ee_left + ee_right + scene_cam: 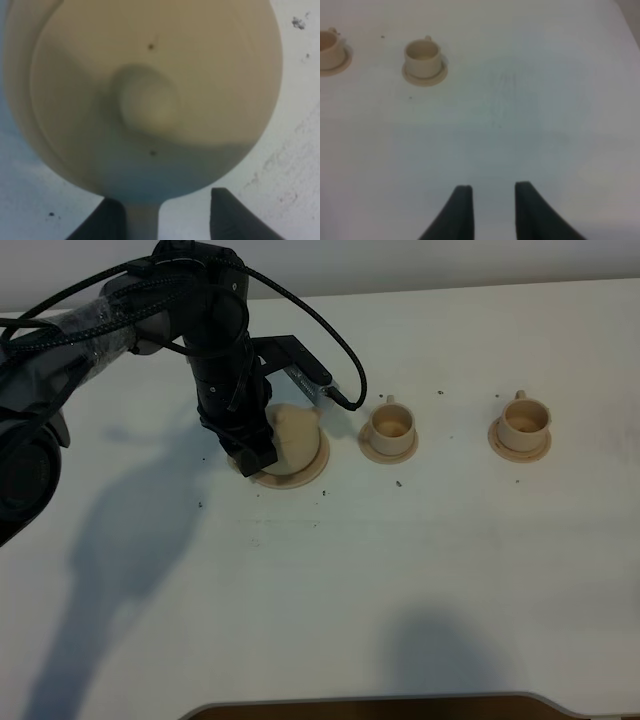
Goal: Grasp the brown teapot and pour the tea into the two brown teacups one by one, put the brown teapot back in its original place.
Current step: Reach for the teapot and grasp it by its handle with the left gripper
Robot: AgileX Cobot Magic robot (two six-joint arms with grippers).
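Observation:
The brown teapot's handle is against one finger and has a gap to the other, so my left gripper should stay open, get its middle in line with the handle and close before it lifts.
The brown teapot stands upright on its wide saucer, the original place, left of centre. My left gripper is at the pot's left side. In the left wrist view the left gripper is open. The loop handle lies against one finger, with a gap to the other. The lid fills that view. The two brown teacups sit on small saucers to the right. My right gripper hovers over bare table, fingers apart and empty, with two teacups far ahead.
Dark specks are scattered over the white table. A dark curved edge runs along the table's front. The left arm's cable loops above the teapot.

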